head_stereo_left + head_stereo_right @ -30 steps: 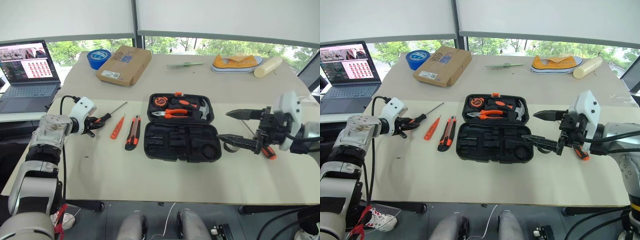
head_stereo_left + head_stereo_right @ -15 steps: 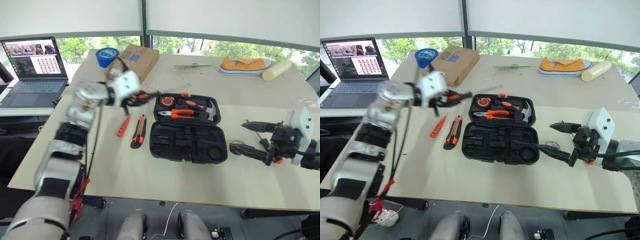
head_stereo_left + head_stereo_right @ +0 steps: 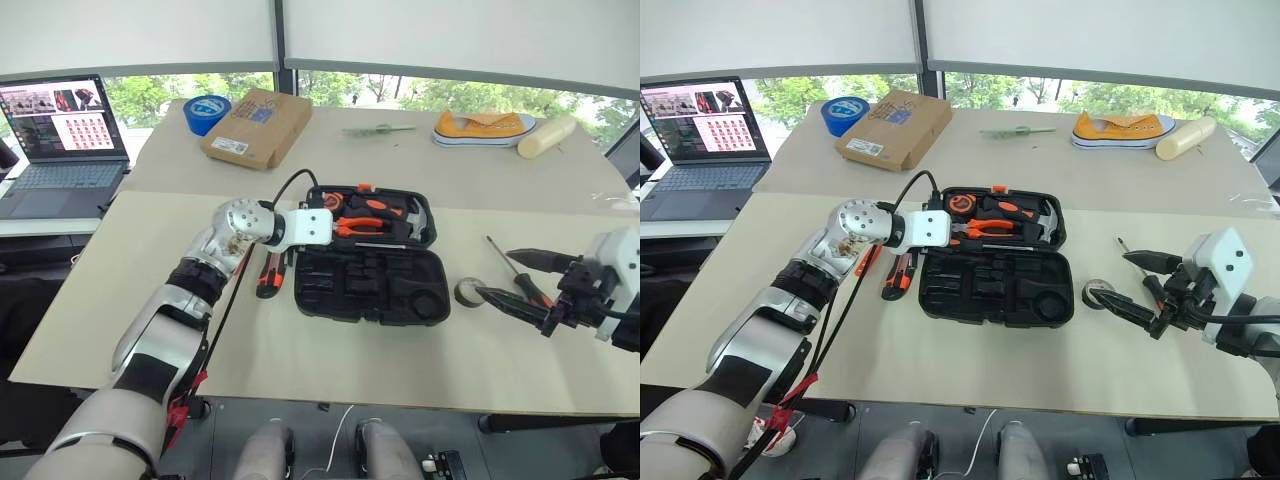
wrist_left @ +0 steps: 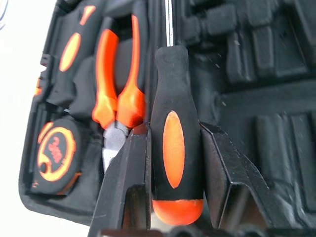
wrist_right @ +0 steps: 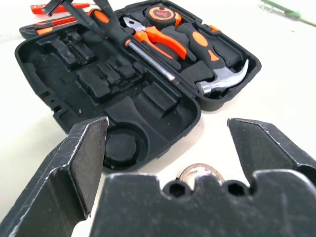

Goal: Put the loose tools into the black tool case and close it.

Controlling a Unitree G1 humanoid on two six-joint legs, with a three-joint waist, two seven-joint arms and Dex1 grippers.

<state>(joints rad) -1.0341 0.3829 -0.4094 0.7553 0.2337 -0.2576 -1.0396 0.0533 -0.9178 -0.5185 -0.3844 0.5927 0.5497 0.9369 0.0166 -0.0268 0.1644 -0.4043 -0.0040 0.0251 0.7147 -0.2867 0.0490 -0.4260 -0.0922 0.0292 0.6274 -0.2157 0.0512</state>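
The held screwdriver's shaft [image 5: 155, 63] is lying along the tool case's hinge line, so next my left gripper moves the screwdriver into the near half's slot [image 3: 387, 260] before it backs away.
The black tool case [image 3: 372, 314] lies open mid-table, with hammer, pliers and tape measure in its far half. My left gripper [image 3: 333, 226] is shut on an orange-and-black screwdriver [image 4: 174, 148]. It holds the tool over the case, the shaft [image 5: 154, 63] lying along the hinge line. An orange-black utility knife [image 3: 267, 276] and a small orange screwdriver [image 3: 866, 262] lie left of the case, partly under my left arm. Right of the case sit a small dark tape roll [image 3: 467, 291] and a second long screwdriver [image 3: 512, 270]. My right gripper [image 3: 497, 274] hangs open beside them, holding nothing.
At the far side of the table are a blue tape roll [image 3: 203, 112], a cardboard box [image 3: 255, 128], a green item [image 3: 375, 129], a yellow shoe [image 3: 480, 127] and a cream cylinder [image 3: 545, 135]. A laptop [image 3: 60, 130] stands open on a side table at far left.
My left arm has swung right from the table's left side to over the case, carrying the screwdriver and rolling its wrist. My right gripper has drawn back to the right, uncovering the tape roll.
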